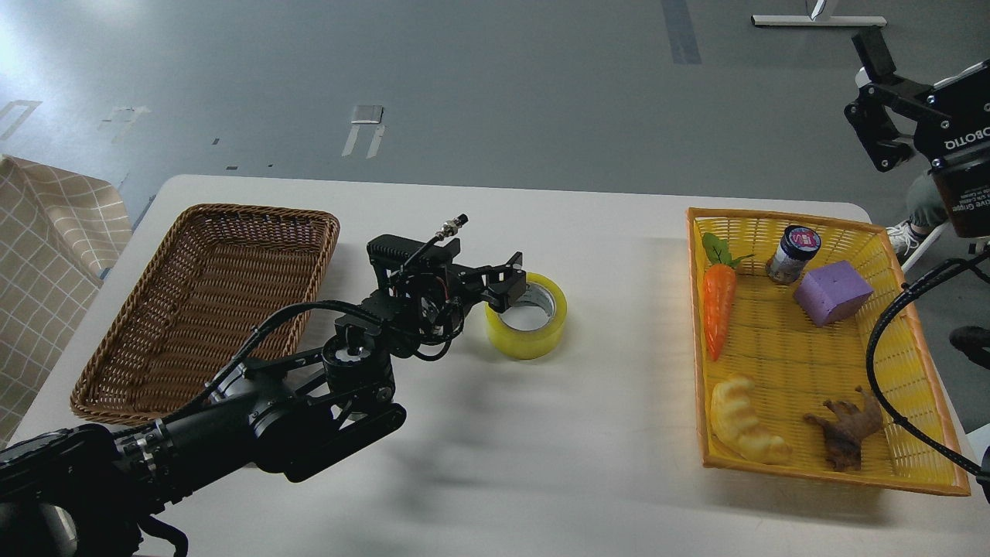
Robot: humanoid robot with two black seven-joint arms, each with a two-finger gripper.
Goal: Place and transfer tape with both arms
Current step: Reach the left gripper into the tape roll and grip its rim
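The robot's left gripper reaches only one side of the tape's rim (502, 309), so the tape will tip out of its flat position when the gripper lifts.
The tape (535, 341), a yellow roll with a grey-white core, lies flat on the white table (541, 464) near its middle. My left gripper (499, 289) comes in from the left, low over the table, and is open at the roll's left rim. One finger (511, 283) sits over the rim by the core hole, and the other is partly hidden behind the wrist. My right gripper (872, 102) is open and empty, raised high at the far right, beyond the table's back corner.
An empty brown wicker basket (263, 211) stands at the left. A yellow basket (700, 348) at the right holds a carrot (718, 309), a jar (793, 251), a purple block (832, 292), a croissant toy (746, 422) and a brown toy (847, 433). A checked cloth (46, 263) lies at the far left.
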